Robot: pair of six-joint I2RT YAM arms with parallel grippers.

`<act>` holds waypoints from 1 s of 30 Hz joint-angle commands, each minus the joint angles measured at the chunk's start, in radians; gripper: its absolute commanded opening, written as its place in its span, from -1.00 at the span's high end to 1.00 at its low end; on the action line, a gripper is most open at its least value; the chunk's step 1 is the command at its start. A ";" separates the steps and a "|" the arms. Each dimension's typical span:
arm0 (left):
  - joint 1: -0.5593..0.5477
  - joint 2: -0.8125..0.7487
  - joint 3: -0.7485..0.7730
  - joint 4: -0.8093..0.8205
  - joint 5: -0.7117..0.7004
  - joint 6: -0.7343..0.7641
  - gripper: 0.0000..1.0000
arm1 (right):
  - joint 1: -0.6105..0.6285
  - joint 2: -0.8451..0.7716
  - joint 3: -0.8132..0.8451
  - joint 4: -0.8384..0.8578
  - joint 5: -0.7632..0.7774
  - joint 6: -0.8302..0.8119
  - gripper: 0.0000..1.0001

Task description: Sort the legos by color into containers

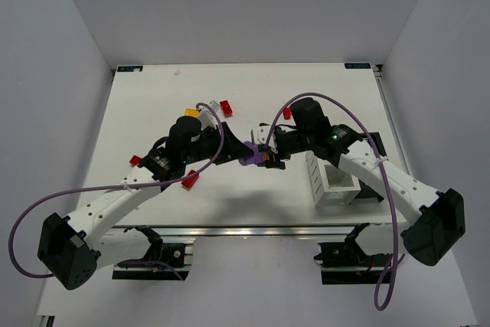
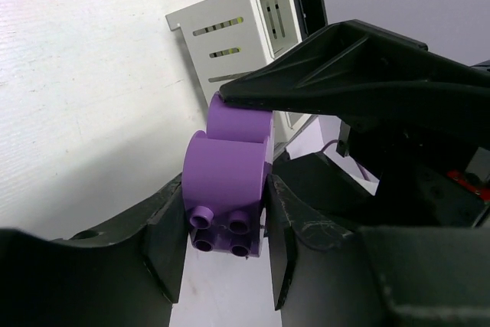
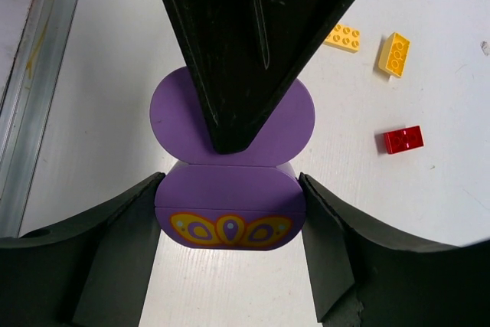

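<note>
The studded purple lego is stuck to the butterfly lego in my right gripper [image 3: 230,210]. I should pull it loose with my left gripper before I take it to the white container [image 1: 337,179].
The large rounded purple lego [image 1: 247,155] with a yellow butterfly print [image 3: 230,229] hangs above the table's middle, between both arms. My left gripper [image 1: 242,154] comes at it from the left and its fingers [image 2: 164,235] press both sides of the studded end [image 2: 226,174]. From the right, my right gripper [image 1: 265,160] is shut on the other end [image 3: 230,193]. The containers [image 1: 333,181] stand to the right, white slatted side [image 2: 230,36] facing the left wrist camera. Small red legos [image 1: 226,106] and a yellow one [image 1: 191,112] lie behind the left arm.
More red legos lie at the left [image 1: 135,161], under the left arm [image 1: 190,181], and by the right arm [image 1: 286,113]. In the right wrist view two yellow legos [image 3: 342,37] [image 3: 394,54] and a red one [image 3: 403,139] sit on the white table [image 1: 153,97].
</note>
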 commanded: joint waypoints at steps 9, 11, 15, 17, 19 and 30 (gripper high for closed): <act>0.039 -0.044 0.044 -0.061 0.008 0.046 0.88 | -0.037 -0.044 0.010 0.099 0.100 0.058 1.00; 0.053 -0.059 0.061 -0.118 -0.035 0.078 0.95 | -0.049 -0.054 0.004 0.112 0.149 0.067 1.00; 0.089 -0.069 0.091 -0.163 -0.078 0.106 1.00 | -0.073 -0.086 -0.016 0.156 0.216 0.101 1.00; 0.112 -0.067 0.110 -0.175 -0.091 0.121 1.00 | -0.084 -0.098 -0.031 0.168 0.249 0.113 1.00; 0.112 -0.066 0.125 -0.178 -0.106 0.135 1.00 | -0.086 -0.107 -0.037 0.188 0.275 0.132 1.00; 0.041 0.296 0.228 0.144 0.446 0.277 1.00 | -0.219 -0.195 -0.020 0.348 0.763 0.308 1.00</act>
